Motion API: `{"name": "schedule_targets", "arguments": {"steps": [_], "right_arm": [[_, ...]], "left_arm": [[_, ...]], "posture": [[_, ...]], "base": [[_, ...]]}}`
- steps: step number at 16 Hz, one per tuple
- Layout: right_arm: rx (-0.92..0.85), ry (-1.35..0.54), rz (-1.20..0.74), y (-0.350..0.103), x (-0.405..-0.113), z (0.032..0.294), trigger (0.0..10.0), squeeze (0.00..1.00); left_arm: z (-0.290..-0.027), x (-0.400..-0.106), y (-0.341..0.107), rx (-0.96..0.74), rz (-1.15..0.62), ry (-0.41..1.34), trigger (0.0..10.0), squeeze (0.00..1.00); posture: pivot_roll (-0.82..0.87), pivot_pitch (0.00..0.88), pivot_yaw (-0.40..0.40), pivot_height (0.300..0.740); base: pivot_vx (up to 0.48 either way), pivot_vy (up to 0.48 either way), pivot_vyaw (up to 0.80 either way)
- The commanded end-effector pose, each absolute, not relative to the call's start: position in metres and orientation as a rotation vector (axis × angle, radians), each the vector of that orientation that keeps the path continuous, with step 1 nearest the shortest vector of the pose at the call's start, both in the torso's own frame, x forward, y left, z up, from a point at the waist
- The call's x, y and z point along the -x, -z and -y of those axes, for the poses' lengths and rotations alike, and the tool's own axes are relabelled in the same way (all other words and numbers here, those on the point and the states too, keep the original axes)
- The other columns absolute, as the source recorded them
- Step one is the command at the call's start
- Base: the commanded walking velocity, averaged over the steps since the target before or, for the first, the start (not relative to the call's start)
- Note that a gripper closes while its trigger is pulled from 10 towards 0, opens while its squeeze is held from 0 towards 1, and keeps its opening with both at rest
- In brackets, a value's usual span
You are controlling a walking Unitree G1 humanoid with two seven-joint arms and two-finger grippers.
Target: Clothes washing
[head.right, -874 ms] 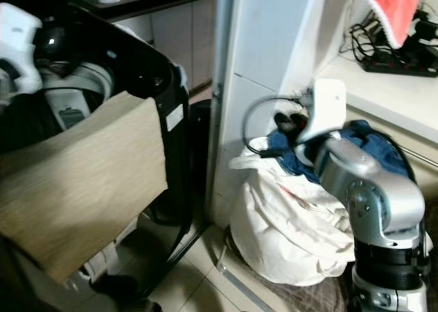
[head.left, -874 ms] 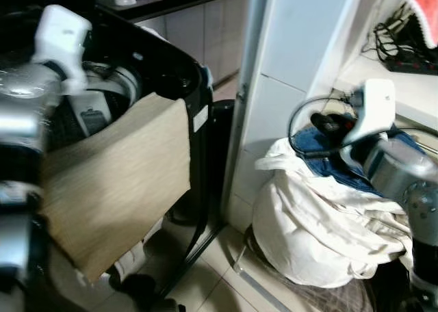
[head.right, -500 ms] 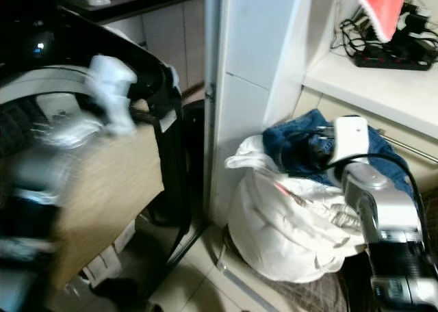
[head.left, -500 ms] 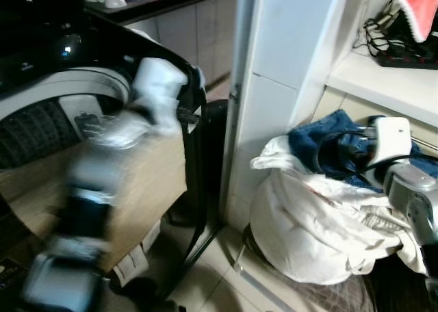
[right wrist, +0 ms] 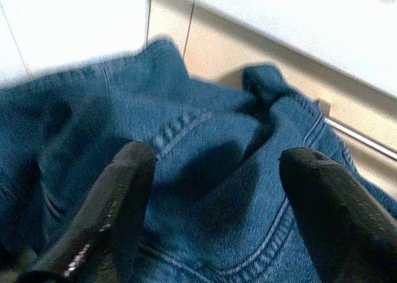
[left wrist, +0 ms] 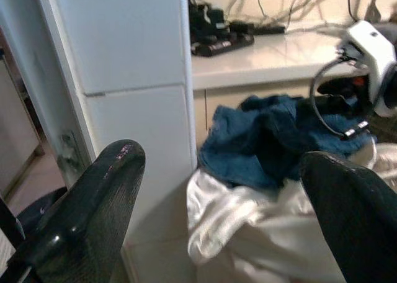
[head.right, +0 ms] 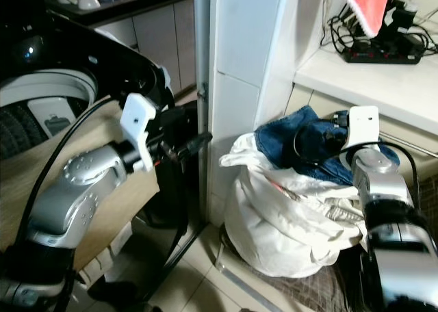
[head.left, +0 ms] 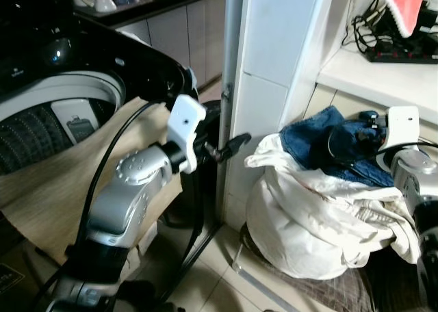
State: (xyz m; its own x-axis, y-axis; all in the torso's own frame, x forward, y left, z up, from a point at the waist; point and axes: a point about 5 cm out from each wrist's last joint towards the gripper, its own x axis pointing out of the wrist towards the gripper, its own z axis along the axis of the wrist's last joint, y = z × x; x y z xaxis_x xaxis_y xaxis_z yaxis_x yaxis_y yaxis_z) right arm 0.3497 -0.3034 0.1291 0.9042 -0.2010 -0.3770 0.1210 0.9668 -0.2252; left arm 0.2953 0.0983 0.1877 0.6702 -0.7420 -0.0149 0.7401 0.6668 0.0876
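The blue jeans (head.left: 309, 139) rest in loose folds (right wrist: 214, 149) on top of the white bag. The jeans will come off by themselves and droop when I lift them.
A black top-loading washing machine (head.left: 48, 48) stands at the left, its drum (head.left: 41, 124) uncovered. A beige cloth (head.left: 55, 189) hangs draped over its front rim. At the right sits a full white laundry bag (head.left: 315, 223) with blue jeans (head.left: 318, 137) on top. My left gripper (head.left: 231, 146) reaches across from the washer toward the bag, open and holding nothing; the left wrist view looks between its fingers (left wrist: 93, 215) at the jeans (left wrist: 260, 140). My right gripper (head.left: 345, 137) hovers just over the jeans (right wrist: 205, 109), open, fingers (right wrist: 118, 196) spread above a fold.
A white pillar (head.left: 274, 66) rises between washer and bag, close to my left gripper. Behind the bag a white shelf (head.left: 369, 76) carries a power strip and cables (head.left: 404, 48), with a red towel (head.left: 407, 4) hanging above. Tiled floor (head.left: 219, 284) lies in front.
My left arm has swung from over the washer drum rightward toward the bag. The beige cloth stays draped on the rim. My right gripper has settled lower over the jeans.
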Motion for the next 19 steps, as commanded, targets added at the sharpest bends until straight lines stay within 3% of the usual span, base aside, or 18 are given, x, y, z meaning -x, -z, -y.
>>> {"name": "schedule_targets", "arguments": {"steps": [1, 2, 3, 5, 6, 7, 8, 19], "right_arm": [[0.235, 0.16, -0.435, -0.127, -0.348, 0.307, 10.0, 1.0], [0.248, 0.145, -0.471, -0.122, -0.347, 0.307, 10.0, 0.28], [0.257, 0.133, -0.512, -0.115, -0.346, 0.307, 10.0, 0.0], [0.281, 0.149, -0.577, -0.105, -0.341, 0.309, 10.0, 0.0], [0.252, 0.16, -0.588, -0.102, -0.34, 0.309, 9.1, 0.0], [0.247, 0.163, -0.589, -0.102, -0.339, 0.309, 2.9, 0.0], [0.249, 0.163, -0.589, -0.101, -0.339, 0.308, 0.0, 0.0], [0.253, 0.195, -0.583, -0.099, -0.336, 0.314, 0.0, 0.0]], "left_arm": [[-0.096, -0.291, -0.19, -0.106, 0.023, 0.852, 10.0, 0.0], [-0.097, -0.289, -0.19, -0.118, 0.027, 0.856, 10.0, 0.0], [-0.097, -0.286, -0.189, -0.125, 0.024, 0.858, 10.0, 0.0], [-0.096, -0.281, -0.188, -0.14, 0.005, 0.888, 10.0, 0.0], [-0.094, -0.277, -0.188, -0.13, -0.006, 0.932, 10.0, 0.0], [-0.092, -0.273, -0.189, -0.122, -0.01, 0.966, 10.0, 0.0], [-0.091, -0.269, -0.189, -0.111, -0.016, 1.007, 10.0, 0.0], [-0.089, -0.265, -0.187, -0.12, -0.047, 1.026, 10.0, 0.0]], "posture": [[-0.04, 0.006, 0.02, 0.74], [-0.04, 0.006, 0.02, 0.74], [-0.02, 0.014, 0.019, 0.74], [-0.01, 0.015, 0.016, 0.74], [-0.01, 0.015, 0.016, 0.74], [-0.01, 0.015, 0.016, 0.74], [-0.01, 0.016, 0.016, 0.74], [-0.01, 0.001, 0.02, 0.74]], "base": [[0.0, 0.0, 0.0], [0.0, 0.0, 0.0], [0.0, 0.0, 0.0], [0.0, 0.0, 0.0], [0.0, 0.0, 0.0], [0.0, 0.0, 0.0], [0.0, 0.0, 0.0], [0.0, 0.0, 0.0]]}}
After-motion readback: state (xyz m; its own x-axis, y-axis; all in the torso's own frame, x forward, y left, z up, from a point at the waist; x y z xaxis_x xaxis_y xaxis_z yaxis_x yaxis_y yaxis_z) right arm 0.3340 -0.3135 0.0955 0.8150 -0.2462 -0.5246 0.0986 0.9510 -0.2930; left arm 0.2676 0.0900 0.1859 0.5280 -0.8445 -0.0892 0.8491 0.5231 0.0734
